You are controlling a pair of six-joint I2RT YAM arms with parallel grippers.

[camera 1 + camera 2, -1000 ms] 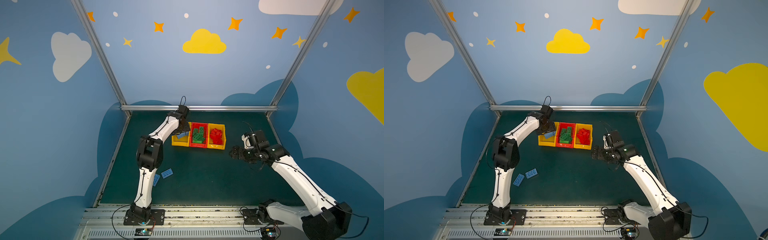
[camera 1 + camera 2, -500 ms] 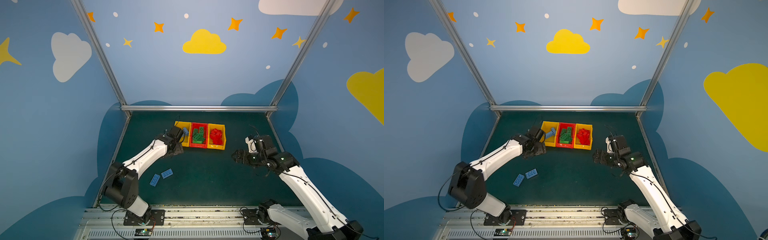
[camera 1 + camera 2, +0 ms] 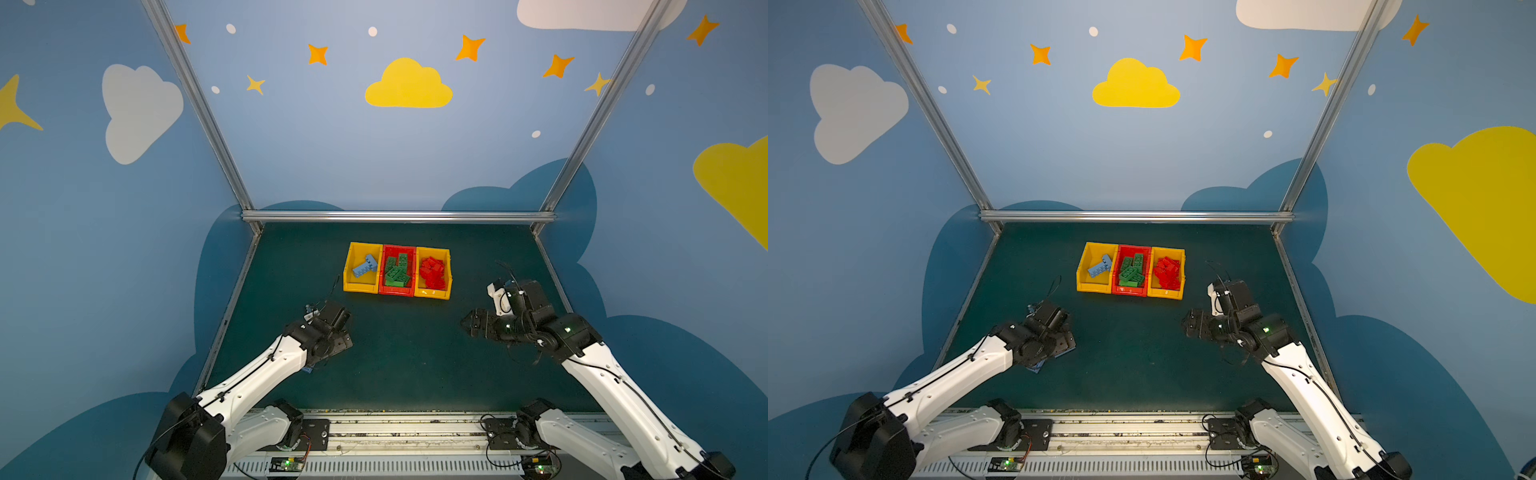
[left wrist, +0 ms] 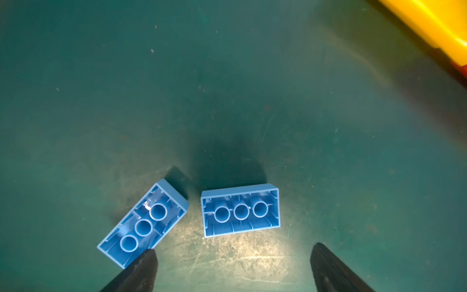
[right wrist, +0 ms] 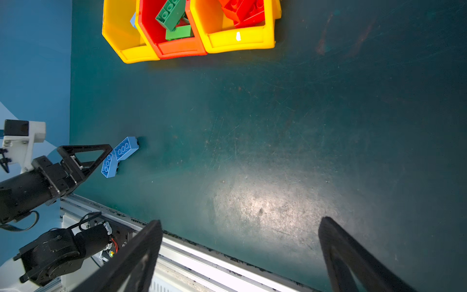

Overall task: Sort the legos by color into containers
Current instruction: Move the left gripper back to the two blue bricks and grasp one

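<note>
The blue lego nearer the bins (image 4: 241, 211) is centred with its short ends toward the left gripper's open fingers, so that gripper should go down next until the fingers are on both sides of those ends (image 4: 278, 207).
Three joined containers stand at the back: a yellow bin (image 3: 353, 286) holding two light blue legos (image 3: 365, 266), a red bin (image 3: 398, 291) with several green legos (image 3: 397, 271), and a yellow bin (image 3: 432, 294) with several red legos (image 3: 433, 272). Two more blue legos (image 4: 142, 223) (image 4: 240, 210) lie hollow side up on the mat. My left gripper (image 4: 233, 252) hovers open just above them, touching neither, and hides most of them in both top views. My right gripper (image 3: 467, 323) hangs open and empty over bare mat at the right.
The dark green mat (image 3: 407, 357) ends at a metal rail (image 3: 395, 419) at the front, close under the right gripper (image 5: 241, 223). Blue walls with aluminium posts (image 3: 399, 216) close in the back and sides. Both arm bases sit on the rail.
My left arm swung from the left yellow bin back to the near left, over the two blue legos, leaving a blue lego in that bin. My right arm drew slightly toward the front.
</note>
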